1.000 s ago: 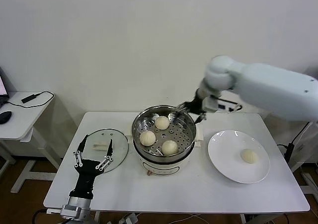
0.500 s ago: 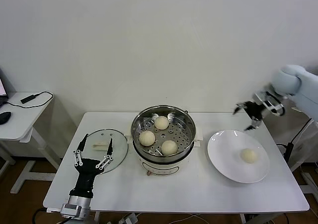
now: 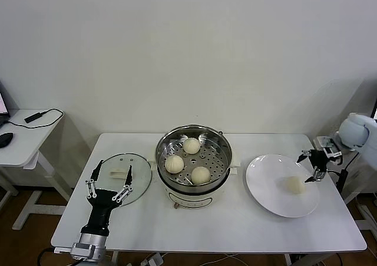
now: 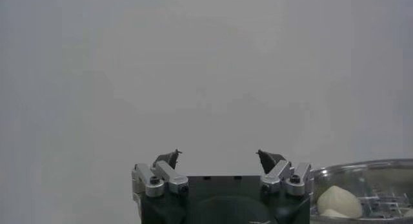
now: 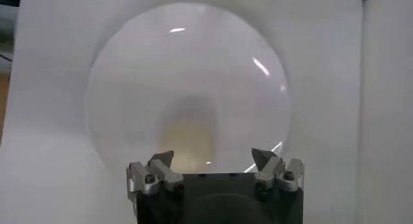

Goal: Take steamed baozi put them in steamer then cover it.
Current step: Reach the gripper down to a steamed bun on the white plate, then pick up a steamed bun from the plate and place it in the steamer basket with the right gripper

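My gripper will make the baozi on the plate (image 3: pixel 296 185) pinch in, and then it should round out when I let it go, because the baozi in the steamer (image 3: pixel 200 175) are plump and round.
The shiny steamer (image 3: pixel 219 143) stands mid-table on its white base and holds three off-white baozi (image 3: pixel 175 164) on its perforated tray. A fourth baozi (image 3: pixel 294 185) lies on the white plate (image 3: pixel 265 186) to the right. My right gripper (image 3: pixel 313 164) is open and empty, just above and right of that baozi. In the right wrist view it (image 5: pixel 213 157) hangs over the plate (image 5: pixel 122 96) with the baozi (image 5: pixel 187 133) between the fingertips. The glass cover (image 3: pixel 140 163) lies flat left of the steamer. My left gripper (image 3: pixel 109 185) is open over the cover's near edge.
A small side table (image 3: pixel 17 142) with a black cable and a mouse stands at far left. The left wrist view shows the steamer's rim (image 4: pixel 361 168) with a baozi (image 4: pixel 337 201) beside my open left gripper (image 4: pixel 219 157). Bare white table lies in front.
My right arm swung from the steamer's far rim out to the right and came down beside the plate's baozi. The left arm has not moved.
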You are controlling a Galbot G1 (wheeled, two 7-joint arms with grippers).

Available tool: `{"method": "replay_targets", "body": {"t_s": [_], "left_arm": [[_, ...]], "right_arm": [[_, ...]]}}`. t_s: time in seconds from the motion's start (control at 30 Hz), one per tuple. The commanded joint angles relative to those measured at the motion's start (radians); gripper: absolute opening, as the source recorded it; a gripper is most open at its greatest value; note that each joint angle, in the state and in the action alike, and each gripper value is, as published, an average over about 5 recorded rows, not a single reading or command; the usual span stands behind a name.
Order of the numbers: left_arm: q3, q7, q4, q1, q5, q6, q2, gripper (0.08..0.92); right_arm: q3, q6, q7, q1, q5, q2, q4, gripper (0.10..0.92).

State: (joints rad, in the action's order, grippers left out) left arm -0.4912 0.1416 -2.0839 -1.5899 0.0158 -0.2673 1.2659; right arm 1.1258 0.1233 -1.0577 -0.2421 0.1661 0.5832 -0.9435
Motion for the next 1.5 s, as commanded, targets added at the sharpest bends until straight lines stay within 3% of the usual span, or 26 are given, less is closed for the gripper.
{"method": "replay_targets", "body": {"t_s": [0.03, 0.8, 1.13, 1.5], "left_arm": [[-0.001, -0.001, 0.002, -0.001, 0.000, -0.002, 0.001, 0.823], [-0.005, -0.003, 0.011, -0.005, 0.007, -0.007, -0.001, 0.823], [-0.005, -0.002, 0.011, -0.003, 0.007, -0.009, 0.001, 0.823], [0.002, -0.002, -0.002, 0.001, 0.008, -0.006, -0.004, 0.823]], "right_arm": [[-0.042, -0.027, 0.040, 0.110, -0.002, 0.028, 0.062, 0.823], [-0.077, -0.018, 0.046, 0.155, -0.030, 0.091, 0.135, 0.821], [-0.063, -0.022, 0.042, 0.119, -0.019, 0.074, 0.098, 0.669], [0.073, -0.051, -0.106, -0.182, 0.058, 0.039, -0.064, 0.652]]}}
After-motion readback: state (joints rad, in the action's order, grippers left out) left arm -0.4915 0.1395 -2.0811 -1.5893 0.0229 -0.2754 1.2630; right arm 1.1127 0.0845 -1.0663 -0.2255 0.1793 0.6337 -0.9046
